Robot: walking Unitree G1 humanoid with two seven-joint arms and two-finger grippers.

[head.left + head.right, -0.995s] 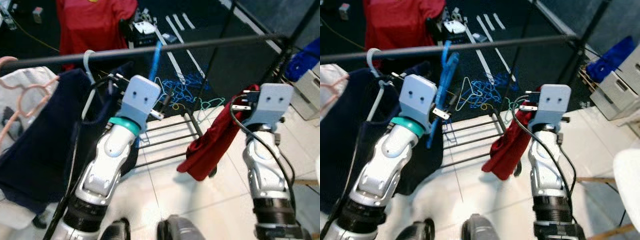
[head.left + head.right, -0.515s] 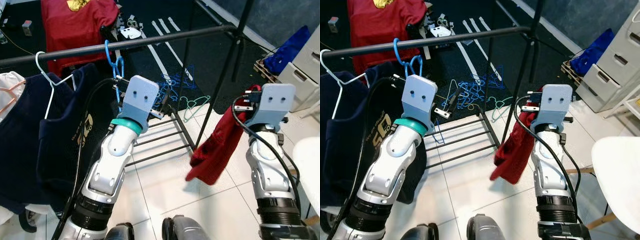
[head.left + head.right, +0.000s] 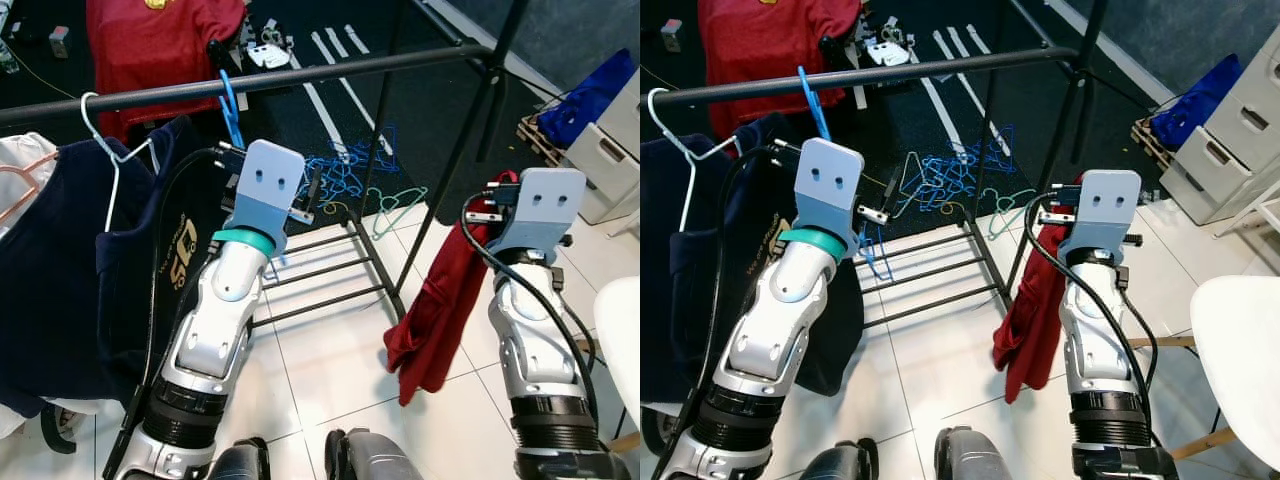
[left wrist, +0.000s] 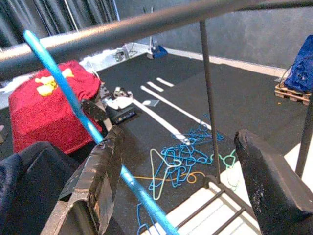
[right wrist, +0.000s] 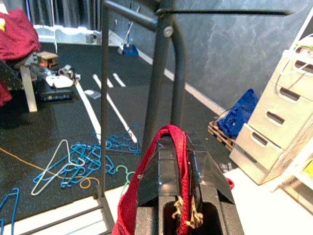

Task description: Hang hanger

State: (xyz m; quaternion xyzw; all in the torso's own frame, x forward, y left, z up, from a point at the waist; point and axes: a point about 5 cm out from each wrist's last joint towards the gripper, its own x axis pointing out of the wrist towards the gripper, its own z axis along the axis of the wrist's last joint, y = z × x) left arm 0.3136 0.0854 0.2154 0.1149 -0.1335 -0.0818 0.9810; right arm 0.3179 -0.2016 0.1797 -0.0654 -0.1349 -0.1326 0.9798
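The blue hanger (image 3: 232, 112) is just hooked over the black rail (image 3: 224, 82) and clear of the navy shirt, so I expect it to come off alone when I lift it.
A blue hanger (image 3: 229, 104) hooks over the black rail (image 3: 350, 70) and hangs edge-on toward me. My left gripper (image 4: 178, 133) is just below the rail and open, its fingers (image 4: 100, 169) wide apart. The hanger's blue bar (image 4: 73, 105) slants between them, close to one finger. My right gripper (image 5: 178, 147) is held up on the right, beside the rack's upright post (image 3: 455, 160). It is shut on a red cloth (image 3: 440, 310) that droops toward the floor.
A navy shirt (image 3: 60, 280) on a white hanger (image 3: 97, 120) and a pink hanger (image 3: 20, 185) fill the rail's left end. Loose blue hangers (image 3: 350, 175) lie on the dark floor beyond the rack's base bars (image 3: 320, 270). White drawers (image 3: 615, 150) stand right.
The whole view has shifted with the head. The blue hanger has turned from showing its hook loop to hanging edge-on. The red cloth now hangs straighter and longer.
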